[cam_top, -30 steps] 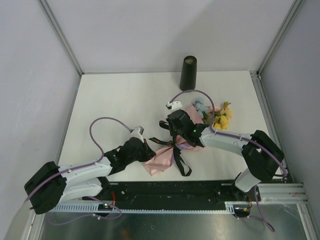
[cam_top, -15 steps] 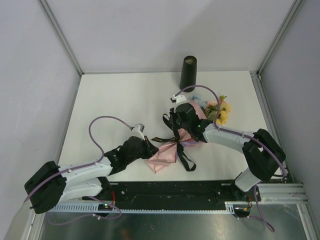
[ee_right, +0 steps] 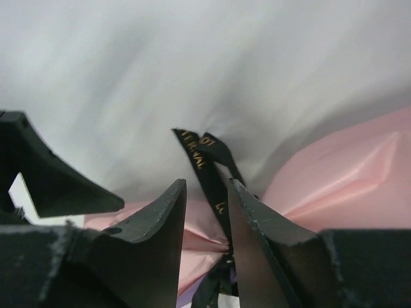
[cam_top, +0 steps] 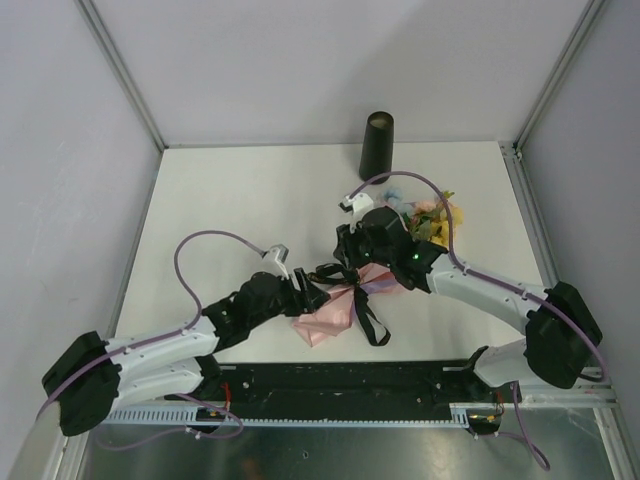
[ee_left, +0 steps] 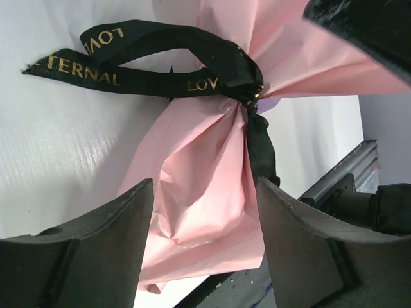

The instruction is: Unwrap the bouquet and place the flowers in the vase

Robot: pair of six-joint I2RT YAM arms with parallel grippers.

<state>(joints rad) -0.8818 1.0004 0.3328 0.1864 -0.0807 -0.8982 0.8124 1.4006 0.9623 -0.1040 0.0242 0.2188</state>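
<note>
I should move my left gripper away while my right gripper takes the loose end of the ribbon, because my left gripper over the pink paper [ee_left: 199, 199] is too close to the ribbon's loose end [ee_left: 48, 66].
The bouquet lies on the table, its pink paper cone [cam_top: 330, 312] pointing at the near edge. Its flowers [cam_top: 437, 216] show behind my right arm. A black ribbon [cam_top: 366, 318] with gold lettering is tied round the neck of the cone. In the left wrist view my left gripper [ee_left: 204, 186] stands open, with the crumpled pink paper [ee_left: 199, 192] lying between and beyond its fingers. My right gripper [ee_right: 206, 186] is open over the knot, and a ribbon tail [ee_right: 204, 168] lies free below its fingers. The black vase [cam_top: 377, 146] stands upright at the far edge.
Grey walls with metal posts close in the white table [cam_top: 230, 210] on three sides. A black rail [cam_top: 340, 382] runs along the near edge under both arm bases. Purple cables arch over both arms.
Both grippers have opened: the left one let go of the paper cone's end, the right one let go of the ribbon. The bouquet has shifted slightly away and right, and the left gripper moved right.
</note>
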